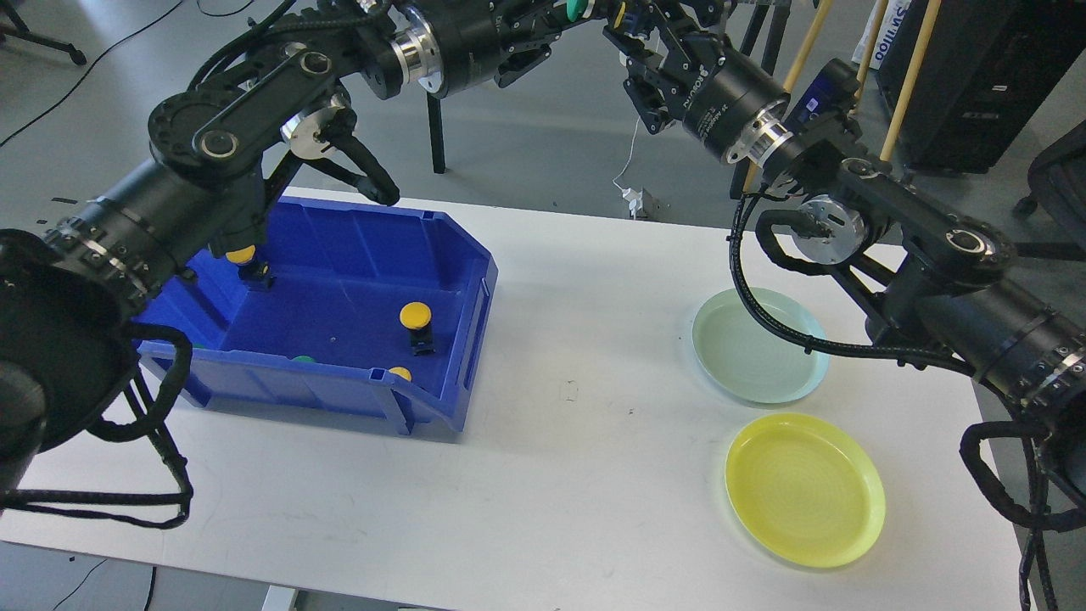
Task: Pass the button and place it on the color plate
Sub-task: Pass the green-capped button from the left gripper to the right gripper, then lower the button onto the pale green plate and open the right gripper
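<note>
My gripper will lower the green-capped button (602, 10) to the pale green plate, and the button will lie on its side there because the green cap (577, 9) points sideways.
My left gripper (598, 10) is at the top edge, shut on a green-capped button (578, 8) held high above the table. My right gripper (632, 55) has come up close to it from the right, with its jaws at the button's far end; whether they touch it I cannot tell. A pale green plate (759, 344) and a yellow plate (804, 490) lie empty on the right of the white table. The blue bin (462, 255) on the left holds yellow buttons (415, 316) (240, 254) and a green one (301, 359) by its front wall.
The white table (577, 424) has its front edge near the bottom of the view. Black stand legs (435, 127) and yellow poles (899, 85) stand on the floor behind the table. A white cable (632, 161) hangs behind it.
</note>
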Controlling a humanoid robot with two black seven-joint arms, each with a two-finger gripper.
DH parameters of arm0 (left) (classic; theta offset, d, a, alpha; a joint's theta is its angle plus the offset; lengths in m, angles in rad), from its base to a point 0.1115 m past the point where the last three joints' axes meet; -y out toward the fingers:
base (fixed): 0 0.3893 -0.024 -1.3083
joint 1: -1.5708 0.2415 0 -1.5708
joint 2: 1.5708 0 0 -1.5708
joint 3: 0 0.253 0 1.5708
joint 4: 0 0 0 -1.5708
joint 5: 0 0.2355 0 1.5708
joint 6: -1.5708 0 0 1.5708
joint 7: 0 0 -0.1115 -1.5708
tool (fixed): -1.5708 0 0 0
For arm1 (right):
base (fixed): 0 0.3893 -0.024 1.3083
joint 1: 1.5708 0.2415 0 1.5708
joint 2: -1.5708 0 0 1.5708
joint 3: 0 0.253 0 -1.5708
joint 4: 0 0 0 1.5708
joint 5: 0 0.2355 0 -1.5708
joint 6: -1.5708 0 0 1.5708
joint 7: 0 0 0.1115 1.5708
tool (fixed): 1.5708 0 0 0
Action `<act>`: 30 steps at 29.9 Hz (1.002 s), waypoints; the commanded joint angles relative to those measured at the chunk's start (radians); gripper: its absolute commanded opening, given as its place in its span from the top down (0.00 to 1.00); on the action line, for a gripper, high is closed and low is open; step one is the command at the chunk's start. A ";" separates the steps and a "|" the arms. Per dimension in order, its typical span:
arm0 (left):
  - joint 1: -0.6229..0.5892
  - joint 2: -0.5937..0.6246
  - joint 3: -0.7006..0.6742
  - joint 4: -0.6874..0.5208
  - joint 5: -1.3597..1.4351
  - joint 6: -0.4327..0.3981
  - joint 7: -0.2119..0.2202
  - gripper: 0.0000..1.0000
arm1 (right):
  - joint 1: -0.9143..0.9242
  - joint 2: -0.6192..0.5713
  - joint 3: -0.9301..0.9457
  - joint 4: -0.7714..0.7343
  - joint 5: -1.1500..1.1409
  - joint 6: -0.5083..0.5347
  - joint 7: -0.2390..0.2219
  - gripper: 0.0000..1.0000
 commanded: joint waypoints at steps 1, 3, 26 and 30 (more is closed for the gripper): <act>0.000 0.000 0.000 0.000 -0.001 0.000 0.000 0.78 | 0.007 0.002 -0.007 -0.002 -0.001 0.003 -0.008 0.89; 0.000 0.001 0.001 0.000 -0.001 0.000 0.000 0.78 | 0.011 0.003 -0.005 -0.005 -0.001 0.003 -0.007 0.90; 0.037 0.145 0.009 0.032 0.142 0.000 0.003 0.00 | -0.090 -0.262 -0.114 0.014 0.008 0.029 -0.019 0.90; 0.046 0.173 0.007 0.029 0.148 0.000 -0.030 0.00 | -0.236 -0.357 -0.183 0.019 0.006 0.044 -0.015 0.88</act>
